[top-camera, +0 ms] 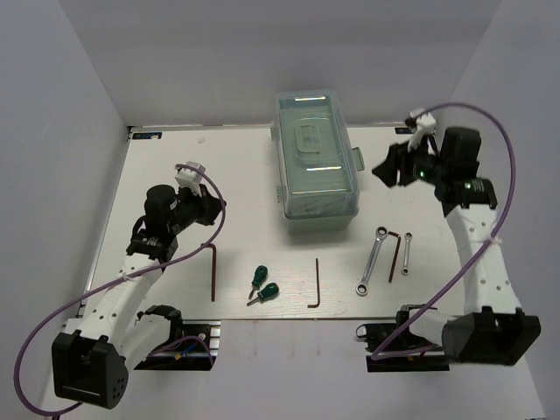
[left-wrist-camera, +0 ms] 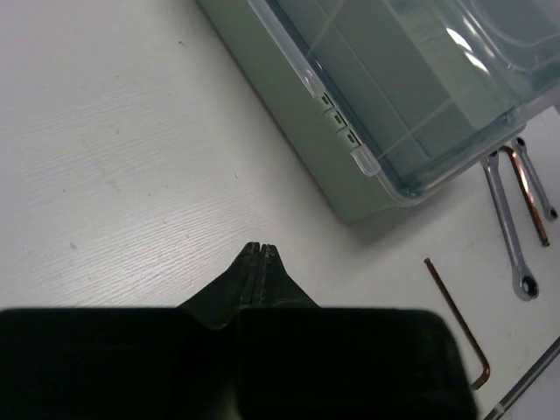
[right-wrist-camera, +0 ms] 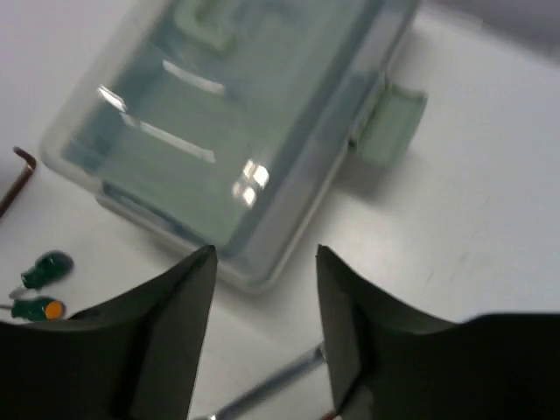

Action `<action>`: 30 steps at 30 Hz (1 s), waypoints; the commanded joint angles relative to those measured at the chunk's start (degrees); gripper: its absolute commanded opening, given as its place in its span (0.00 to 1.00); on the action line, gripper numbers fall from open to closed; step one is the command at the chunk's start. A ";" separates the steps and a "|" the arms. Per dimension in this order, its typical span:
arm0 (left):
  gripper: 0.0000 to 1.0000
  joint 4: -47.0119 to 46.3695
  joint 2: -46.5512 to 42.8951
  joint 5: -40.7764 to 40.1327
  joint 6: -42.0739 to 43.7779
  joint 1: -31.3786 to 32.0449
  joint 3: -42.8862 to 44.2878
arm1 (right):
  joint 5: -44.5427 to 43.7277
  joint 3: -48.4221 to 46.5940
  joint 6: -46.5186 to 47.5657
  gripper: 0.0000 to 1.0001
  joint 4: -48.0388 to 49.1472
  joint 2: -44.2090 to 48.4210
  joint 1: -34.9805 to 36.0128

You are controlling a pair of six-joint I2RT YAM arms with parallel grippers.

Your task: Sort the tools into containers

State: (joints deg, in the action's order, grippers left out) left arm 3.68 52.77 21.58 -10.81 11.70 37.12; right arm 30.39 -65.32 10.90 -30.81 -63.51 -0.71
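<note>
The toolbox's handle (top-camera: pixel 307 138) is folded down flat against the lid, so next my right gripper grabs its free bar (top-camera: pixel 299 139) and lifts it first so that my left gripper can grasp it.
The mint-green toolbox (top-camera: pixel 317 162) stands shut at the back centre, its translucent lid down; it also shows in the left wrist view (left-wrist-camera: pixel 385 96) and the right wrist view (right-wrist-camera: pixel 236 131). Two green-handled screwdrivers (top-camera: pixel 262 284) lie near the front. Three brown hex keys lie on the table: one at left (top-camera: pixel 213 269), one at centre (top-camera: pixel 317 284), one between the wrenches (top-camera: pixel 395 254). Two silver wrenches (top-camera: pixel 374 259) (top-camera: pixel 407 252) lie at the right. My left gripper (top-camera: pixel 213 206) (left-wrist-camera: pixel 261 249) is shut and empty, left of the box. My right gripper (top-camera: pixel 385 171) (right-wrist-camera: pixel 265 254) is open and empty, right of the box near its latch (right-wrist-camera: pixel 391 127).
White walls enclose the table (top-camera: pixel 175 175) on three sides. Purple cables loop from both arms. The arm bases (top-camera: pixel 175 337) (top-camera: pixel 402 341) sit at the near edge.
</note>
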 commanded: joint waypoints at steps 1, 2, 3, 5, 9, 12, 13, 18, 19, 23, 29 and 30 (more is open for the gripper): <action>0.05 -1.74 1.10 4.86 -0.27 -0.19 1.37 | 5.99 -13.14 -6.12 0.58 0.31 -8.70 2.73; 0.41 -2.36 1.10 6.52 -0.27 -0.19 1.37 | 6.34 -15.52 -7.28 0.64 0.31 -10.48 4.39; 0.60 -2.36 1.71 7.67 -0.27 -0.19 1.37 | 6.43 -23.20 -9.73 0.71 0.14 -14.94 5.10; 0.80 -3.76 1.72 10.58 -0.27 -0.19 1.37 | 6.35 -28.35 -14.04 0.71 0.13 -23.55 7.91; 0.91 -6.14 2.25 13.13 -0.88 -0.19 0.24 | 5.74 -43.30 -25.38 0.76 2.59 -35.97 12.13; 0.91 -7.90 3.38 13.83 -1.41 -0.19 -0.30 | 1.27 -45.24 -28.47 0.76 8.56 -39.94 15.82; 0.91 -7.90 3.39 14.62 -1.41 -0.19 -0.30 | -0.67 -45.77 -29.17 0.76 9.62 -41.51 17.22; 0.91 -10.36 5.49 15.24 -2.46 -0.19 -0.30 | -5.34 -50.17 -34.53 0.72 11.73 -47.49 19.34; 0.91 -10.36 6.28 15.24 -2.46 -0.19 -0.30 | -6.13 -50.52 -34.80 0.71 11.91 -47.85 20.13; 0.91 -14.22 8.65 14.10 -5.53 0.34 -0.30 | -10.17 -50.87 -35.85 0.69 10.16 -49.96 21.62; 0.91 -23.10 14.28 13.48 -12.12 0.34 0.93 | -17.47 -49.73 -37.08 0.69 9.10 -52.16 23.83; 0.91 -24.24 15.85 13.48 -12.83 0.34 0.93 | -18.26 -49.38 -37.00 0.69 9.10 -52.33 24.52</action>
State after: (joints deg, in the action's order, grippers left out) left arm -14.33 66.76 34.94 -19.79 11.81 37.10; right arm 16.73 -113.65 -24.49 -22.63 -115.04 22.55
